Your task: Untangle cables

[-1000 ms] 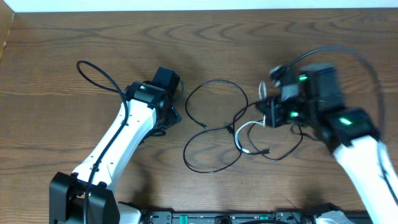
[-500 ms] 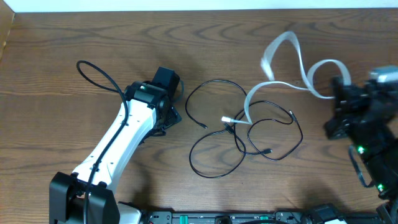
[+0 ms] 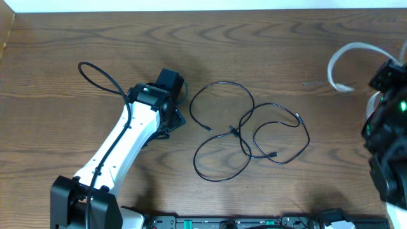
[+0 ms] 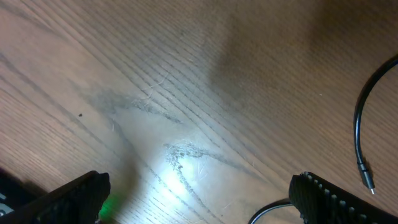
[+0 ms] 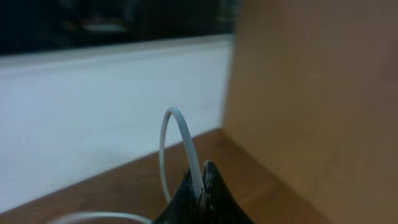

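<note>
My right gripper keeps moving the white cable (image 3: 332, 63) down toward the open wood (image 3: 338, 107) beside the black cables and lets go of it there, because the white cable is hanging clear of them.
Two black cables lie crossed in the middle of the table: one makes a figure-eight loop (image 3: 222, 83), the other a smaller loop (image 3: 308, 137) to its right. The white cable (image 3: 340, 63) hangs blurred in the air at the far right, apart from the black ones. My right gripper (image 3: 388, 71) is shut on it, and in the right wrist view the white cable (image 5: 180, 140) arches up out of the closed fingertips of the right gripper (image 5: 202, 182). My left gripper (image 4: 199, 199) stands wide open just over bare wood. A black cable end (image 4: 359, 134) with its plug lies to its right.
A thick black arm wire (image 3: 95, 73) loops in the air above the left arm (image 3: 127, 137). A pale strip (image 3: 191, 5) runs along the far table edge. A brown panel (image 5: 305, 93) fills the right of the right wrist view.
My right gripper has swung from the tangle to the far right, drawing the white cable out of the black ones. The black loops shifted slightly. The left arm has not moved.
</note>
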Tool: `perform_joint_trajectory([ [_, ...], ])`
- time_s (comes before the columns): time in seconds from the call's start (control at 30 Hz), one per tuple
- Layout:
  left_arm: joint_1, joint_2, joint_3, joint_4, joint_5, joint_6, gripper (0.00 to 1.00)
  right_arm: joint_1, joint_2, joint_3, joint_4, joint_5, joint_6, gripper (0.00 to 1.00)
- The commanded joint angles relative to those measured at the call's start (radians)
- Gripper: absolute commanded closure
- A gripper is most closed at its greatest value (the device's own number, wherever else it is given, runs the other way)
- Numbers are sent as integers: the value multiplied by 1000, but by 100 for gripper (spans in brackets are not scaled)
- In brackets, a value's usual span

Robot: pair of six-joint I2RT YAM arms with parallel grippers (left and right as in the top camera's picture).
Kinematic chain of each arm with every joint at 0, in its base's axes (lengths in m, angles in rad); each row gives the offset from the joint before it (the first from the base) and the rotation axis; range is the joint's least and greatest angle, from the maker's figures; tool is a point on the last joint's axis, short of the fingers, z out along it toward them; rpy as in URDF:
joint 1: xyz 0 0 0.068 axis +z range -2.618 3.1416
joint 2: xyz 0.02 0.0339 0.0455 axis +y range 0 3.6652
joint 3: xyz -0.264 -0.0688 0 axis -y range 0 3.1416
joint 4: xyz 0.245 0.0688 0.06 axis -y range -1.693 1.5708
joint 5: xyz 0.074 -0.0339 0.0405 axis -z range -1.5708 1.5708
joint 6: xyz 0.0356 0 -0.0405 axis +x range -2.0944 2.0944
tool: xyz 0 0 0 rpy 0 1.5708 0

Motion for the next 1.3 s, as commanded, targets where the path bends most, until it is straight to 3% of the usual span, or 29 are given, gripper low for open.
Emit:
perform_joint_trajectory([
  [0.0,2,-3,11,-3,-13,5,2,-55,65,7,-50,89,-17,99],
  [0.23,2,-3,11,-3,-13,5,2,-186,295,7,-212,-86,118,99],
  [0.47,2,-3,11,-3,-13,5,2,-254,481,7,-278,-262,159,96],
  [0.5,2,-3,11,-3,-13,5,2,-257,497,7,-282,-286,159,91],
  [0.53,2,-3,11,-3,-13,5,2,-258,510,7,-286,-319,159,74],
  [0.6,2,-3,11,-3,-13,5,2,-258,529,7,-293,-411,159,27],
  [0.67,2,-3,11,-3,-13,5,2,-257,539,7,-292,-552,159,8],
  [0.73,2,-3,11,-3,-13,5,2,-257,542,7,-292,-726,160,1],
  [0.93,2,-3,11,-3,-13,5,2,-228,542,7,-321,-1159,159,1],
  [1.13,2,-3,11,-3,-13,5,2,-134,542,6,-402,-1221,159,12],
  [1.27,2,-3,11,-3,-13,5,2,-43,543,2,-433,-1221,159,13],
])
